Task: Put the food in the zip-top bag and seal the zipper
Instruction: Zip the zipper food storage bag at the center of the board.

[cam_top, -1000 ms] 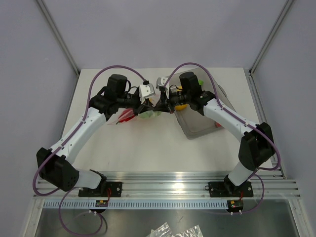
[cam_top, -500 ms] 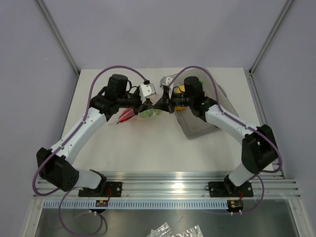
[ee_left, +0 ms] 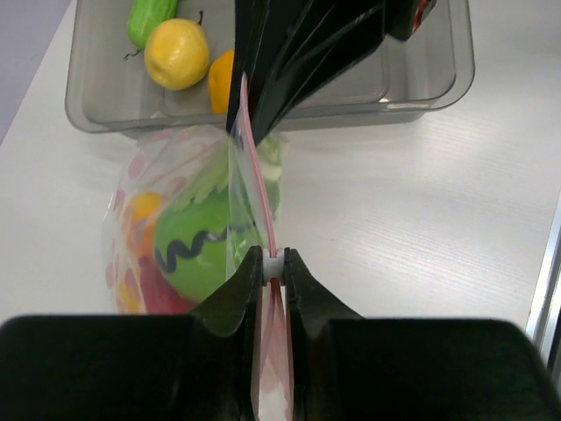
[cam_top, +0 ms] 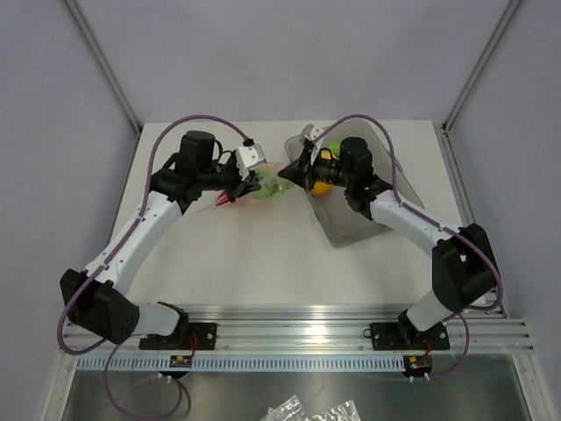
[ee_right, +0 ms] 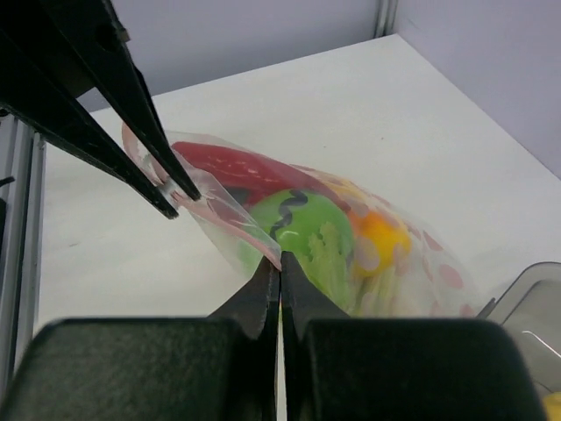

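Note:
My left gripper should pull next until the white slider reaches the zipper's far end (ee_right: 130,146), as the zipper runs straight (ee_left: 260,193) from my right gripper to the slider.
The zip-top bag (cam_top: 267,187) hangs between my two grippers above the table, holding a green fruit (ee_left: 197,241), a red piece (ee_right: 228,167) and a yellow-orange piece (ee_right: 381,232). My left gripper (ee_left: 274,261) is shut on the white slider of the pink-red zipper (ee_left: 254,167). My right gripper (ee_right: 280,266) is shut on the zipper's other end (ee_right: 230,230). In the top view the left gripper (cam_top: 248,182) is over the bag and the right gripper (cam_top: 287,173) is at its right end. More food lies in the grey tray: a yellow fruit (ee_left: 177,53), a green one (ee_left: 149,16), an orange one (ee_left: 222,81).
The grey translucent tray (cam_top: 351,224) lies on the white table under and right of my right arm, just behind the bag in the left wrist view (ee_left: 421,88). Frame posts stand at the table's back corners.
My left gripper has slid left along the zipper, away from the right gripper. The bag and both grippers have shifted a little toward the back of the table.

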`<state>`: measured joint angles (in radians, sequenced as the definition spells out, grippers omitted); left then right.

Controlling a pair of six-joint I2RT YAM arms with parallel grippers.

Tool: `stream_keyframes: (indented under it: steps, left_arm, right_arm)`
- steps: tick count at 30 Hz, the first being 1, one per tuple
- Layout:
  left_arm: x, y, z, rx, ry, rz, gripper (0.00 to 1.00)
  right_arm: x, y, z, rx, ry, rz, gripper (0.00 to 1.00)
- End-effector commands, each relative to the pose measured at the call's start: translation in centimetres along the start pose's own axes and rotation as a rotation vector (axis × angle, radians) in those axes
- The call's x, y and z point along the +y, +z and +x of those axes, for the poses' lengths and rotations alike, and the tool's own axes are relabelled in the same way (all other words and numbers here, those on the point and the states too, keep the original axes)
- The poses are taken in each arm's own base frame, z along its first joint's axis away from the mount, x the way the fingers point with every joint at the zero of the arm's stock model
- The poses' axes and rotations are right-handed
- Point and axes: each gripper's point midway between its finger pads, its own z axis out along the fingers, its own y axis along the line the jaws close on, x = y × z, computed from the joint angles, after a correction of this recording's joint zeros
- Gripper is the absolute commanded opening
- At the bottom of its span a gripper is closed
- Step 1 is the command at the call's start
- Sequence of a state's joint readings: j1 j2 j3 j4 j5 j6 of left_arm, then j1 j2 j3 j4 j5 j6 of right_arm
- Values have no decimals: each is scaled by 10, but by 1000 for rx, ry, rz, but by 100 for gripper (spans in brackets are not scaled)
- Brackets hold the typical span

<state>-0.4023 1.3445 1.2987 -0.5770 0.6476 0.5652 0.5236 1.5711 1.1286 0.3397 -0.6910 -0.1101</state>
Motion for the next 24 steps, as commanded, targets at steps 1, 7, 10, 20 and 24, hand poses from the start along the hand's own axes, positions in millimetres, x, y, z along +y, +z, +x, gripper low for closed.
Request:
stream_keyframes:
  steps: [1,7,10,20,24]
  left_arm:
    - [-7,-31,16,44,-84,-38,0]
    - [3,-59,31,45,-128,-165,0]
    - [16,-74,44,61,-151,-268,0]
    - [56,-113,78,126,-253,-545,0]
    - [61,-123,91,142,-298,-589,0]
  right_arm:
    - [-42,-21,-70,-189,-103,201,0]
    - [-58,-23,-70,-225,-57,278,0]
    - [-63,-26,-74,-252,-41,305,0]
    - [-74,-25,-72,-283,32,331,0]
    - [-78,-24,-65,-280,49,342,0]
